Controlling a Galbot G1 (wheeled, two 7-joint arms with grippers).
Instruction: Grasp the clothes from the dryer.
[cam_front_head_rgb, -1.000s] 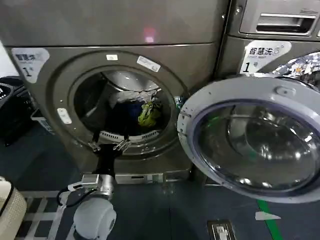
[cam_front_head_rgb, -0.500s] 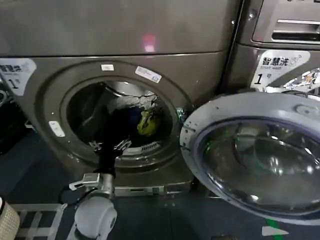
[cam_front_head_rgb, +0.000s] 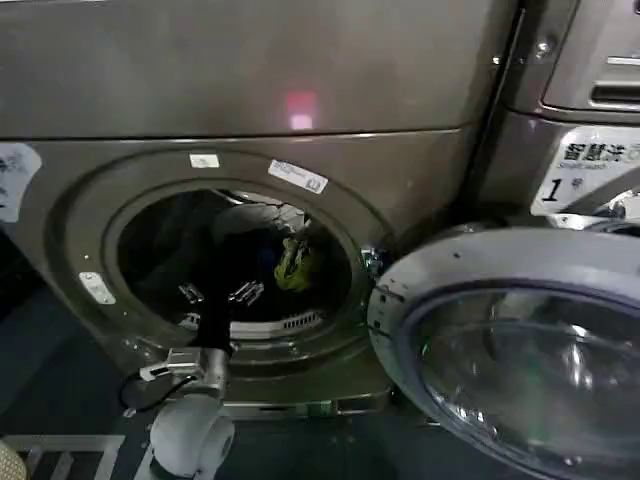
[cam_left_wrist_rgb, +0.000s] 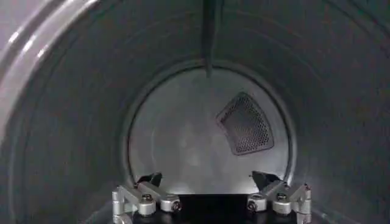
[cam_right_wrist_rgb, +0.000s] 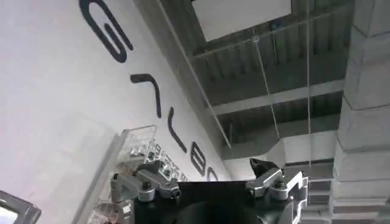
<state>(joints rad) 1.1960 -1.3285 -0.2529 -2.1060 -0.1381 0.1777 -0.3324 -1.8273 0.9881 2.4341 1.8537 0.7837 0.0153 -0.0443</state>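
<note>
Loose folds (cam_front_head_rgb: 288, 275) show in the heap of clothes, so when I pull, the yellow-green piece (cam_front_head_rgb: 294, 266) will come out bunched up, with its ends spilling past my left gripper.
The bronze-grey dryer (cam_front_head_rgb: 250, 80) stands with its porthole open and a red light (cam_front_head_rgb: 300, 105) on its top panel. Clothes lie at the back of the drum: a yellow-green piece (cam_front_head_rgb: 293, 262), something white (cam_front_head_rgb: 250, 215) and something dark blue (cam_front_head_rgb: 266, 255). My left gripper (cam_front_head_rgb: 215, 293) reaches into the lower part of the porthole, open and holding nothing, short of the clothes. In the left wrist view that gripper (cam_left_wrist_rgb: 207, 181) faces the bare drum back wall with its mesh vent (cam_left_wrist_rgb: 245, 123). My right gripper (cam_right_wrist_rgb: 204, 173) points up at a wall and ceiling, open and empty.
The silver-rimmed glass door (cam_front_head_rgb: 520, 350) hangs swung open at the lower right, close to the porthole's right rim. A neighbouring grey machine (cam_front_head_rgb: 590, 100) with a white "1" label (cam_front_head_rgb: 590, 170) stands to the right. Dark floor lies below.
The head view has closed in on the dryer, so the porthole looks larger and the door sits lower right. My left gripper has gone from the porthole's rim to inside the opening.
</note>
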